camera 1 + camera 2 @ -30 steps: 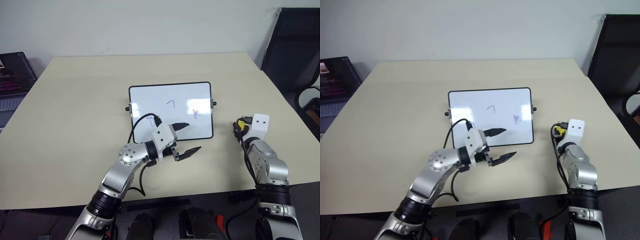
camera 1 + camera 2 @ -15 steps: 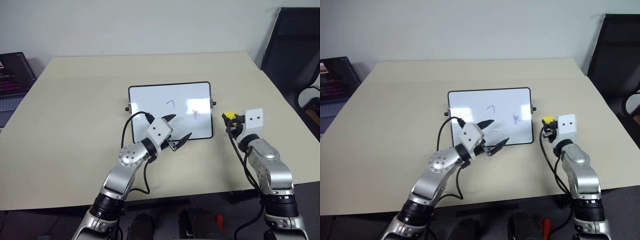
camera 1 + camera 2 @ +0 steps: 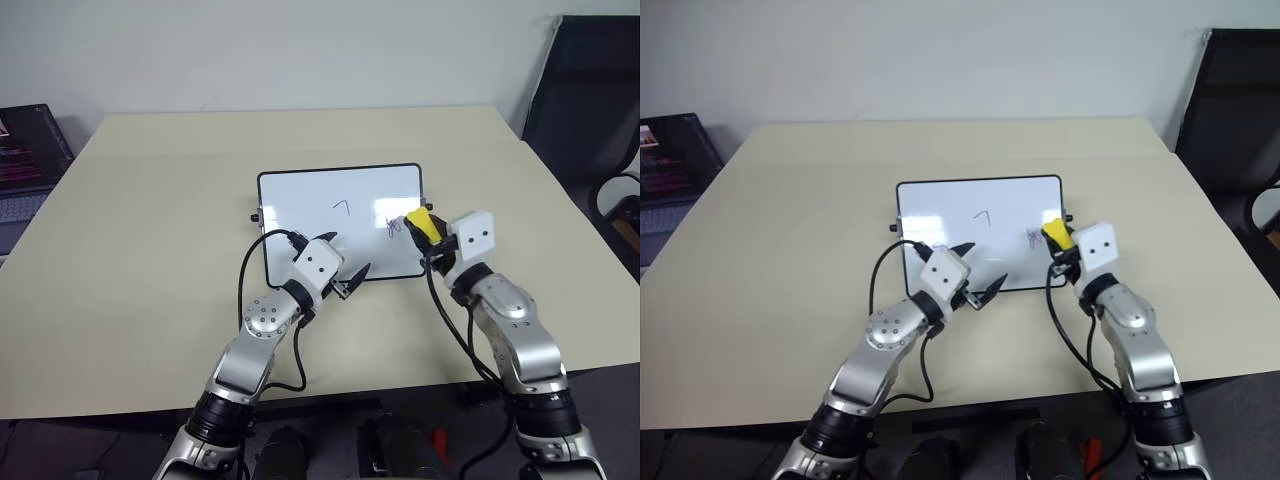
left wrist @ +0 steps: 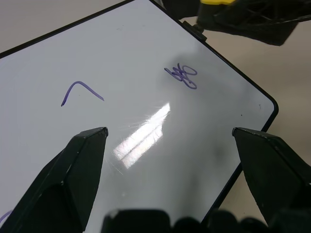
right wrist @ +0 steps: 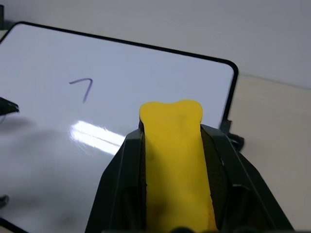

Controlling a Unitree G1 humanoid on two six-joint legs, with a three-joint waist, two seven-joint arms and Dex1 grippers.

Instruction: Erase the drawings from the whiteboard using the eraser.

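The eraser is in my right gripper over the whiteboard's edge, past the squiggle, so I should move the eraser back across the squiggle (image 3: 394, 228) before I wipe the tick.
The whiteboard (image 3: 300, 200) lies flat in the middle of the table. On it are two of the drawings, a "7"-like tick (image 3: 342, 207) and a purplish squiggle (image 3: 392, 226). My right gripper (image 3: 424, 230) is shut on the yellow eraser (image 3: 421, 222), which sticks out past the fingertips over the board's right edge, just right of the squiggle. I cannot tell whether it touches the board. My left gripper (image 3: 350, 253) is open and empty over the board's near edge, and the arm covers the board's near left part. The left wrist view shows the tick (image 4: 80, 91) and squiggle (image 4: 182, 76).
The beige table (image 3: 150, 200) has wide bare room around the board. An open laptop (image 3: 25, 160) sits at its far left edge. A black chair (image 3: 590, 100) stands beyond the table's right side.
My right gripper has carried the eraser left and up from the bare table to the board's right edge. My left gripper has turned and edged forward over the board's near edge, still open.
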